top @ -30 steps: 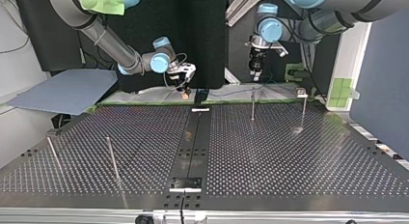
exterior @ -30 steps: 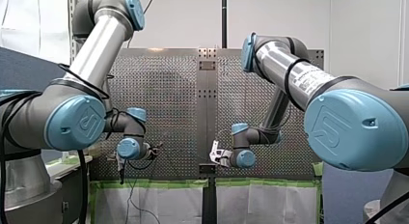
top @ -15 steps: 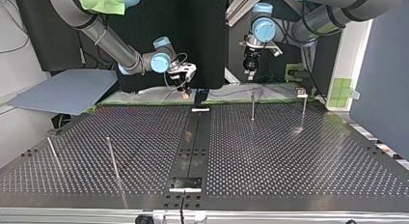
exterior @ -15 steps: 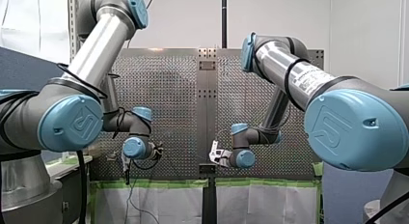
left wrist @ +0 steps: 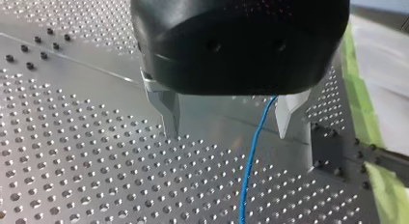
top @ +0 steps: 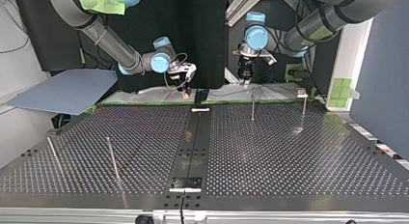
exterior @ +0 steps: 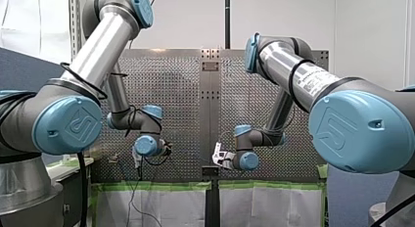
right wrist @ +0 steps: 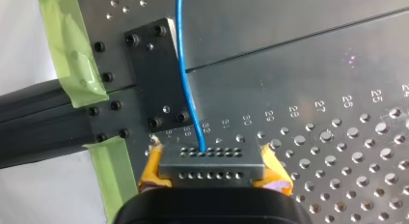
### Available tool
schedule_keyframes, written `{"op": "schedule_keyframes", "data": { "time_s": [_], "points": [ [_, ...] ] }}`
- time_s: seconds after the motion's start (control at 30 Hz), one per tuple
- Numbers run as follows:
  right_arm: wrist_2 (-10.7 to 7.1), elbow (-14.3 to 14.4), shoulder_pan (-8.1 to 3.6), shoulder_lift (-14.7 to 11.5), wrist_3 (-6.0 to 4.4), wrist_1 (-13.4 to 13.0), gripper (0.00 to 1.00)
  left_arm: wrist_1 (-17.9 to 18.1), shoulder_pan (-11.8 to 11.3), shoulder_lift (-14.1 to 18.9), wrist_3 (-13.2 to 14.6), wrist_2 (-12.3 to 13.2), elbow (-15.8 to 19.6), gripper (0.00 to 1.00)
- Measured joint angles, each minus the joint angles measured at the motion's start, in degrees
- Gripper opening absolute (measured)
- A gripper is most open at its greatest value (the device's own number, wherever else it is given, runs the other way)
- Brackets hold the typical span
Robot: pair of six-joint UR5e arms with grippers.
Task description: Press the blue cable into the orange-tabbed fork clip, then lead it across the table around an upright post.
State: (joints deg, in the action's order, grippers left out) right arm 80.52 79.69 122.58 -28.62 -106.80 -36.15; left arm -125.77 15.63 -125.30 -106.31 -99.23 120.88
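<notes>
The blue cable [right wrist: 180, 40] curves gently in front of the yellow pads, so it will bend in a wide arc when the robot leads it across the table.
In the right wrist view the thin blue cable [right wrist: 185, 69] runs ahead over the table's metal and ends in my right gripper [right wrist: 212, 159], whose yellow pads [right wrist: 153, 161] are shut on it. My left gripper [left wrist: 229, 122] hangs over the perforated plate with its metal fingers [left wrist: 169, 113] open. The blue cable [left wrist: 255, 151] passes between them without touching either, nearer one finger. In the top view my right gripper [top: 184, 90] sits at the table's far edge near the middle, and my left gripper [top: 245, 72] hovers to its right. No fork clip can be made out.
Thin upright posts stand on the perforated table [top: 289, 161]: two at the far right [top: 252, 105] [top: 304, 110] and two at the near left [top: 112, 159] [top: 53, 154]. A black bolted plate [right wrist: 154, 79] and green tape [right wrist: 72, 55] mark the table's edge by my right gripper.
My left arm has swung toward the table's middle, leftward in the top view, bringing its gripper closer to my right gripper. My right arm has stayed still.
</notes>
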Motion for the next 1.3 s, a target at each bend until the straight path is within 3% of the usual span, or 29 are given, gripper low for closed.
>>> {"op": "schedule_keyframes", "data": {
  "time_s": [0.3, 0.7, 0.97, 1.3],
  "points": [
    [0.0, 0.0, -0.07, -0.01, 0.0, 0.02, 0.0, -4.3, 0.17, -3.9, 1.12, -1.61, -5.04, 0.98],
    [0.0, 0.01, -0.33, 0.0, 0.0, -0.06, 0.0, -1.95, 0.38, -9.28, 2.58, -3.03, -10.83, 0.98],
    [0.0, 0.0, -0.35, 0.0, 0.0, -0.15, 0.0, -1.96, 0.47, -9.74, 4.43, -3.17, -12.47, 0.98],
    [-0.04, -0.01, -0.35, 0.0, 0.0, -0.03, 0.0, -2.16, 1.11, -9.74, 8.82, -3.75, -12.96, 0.98]
  ]
}}
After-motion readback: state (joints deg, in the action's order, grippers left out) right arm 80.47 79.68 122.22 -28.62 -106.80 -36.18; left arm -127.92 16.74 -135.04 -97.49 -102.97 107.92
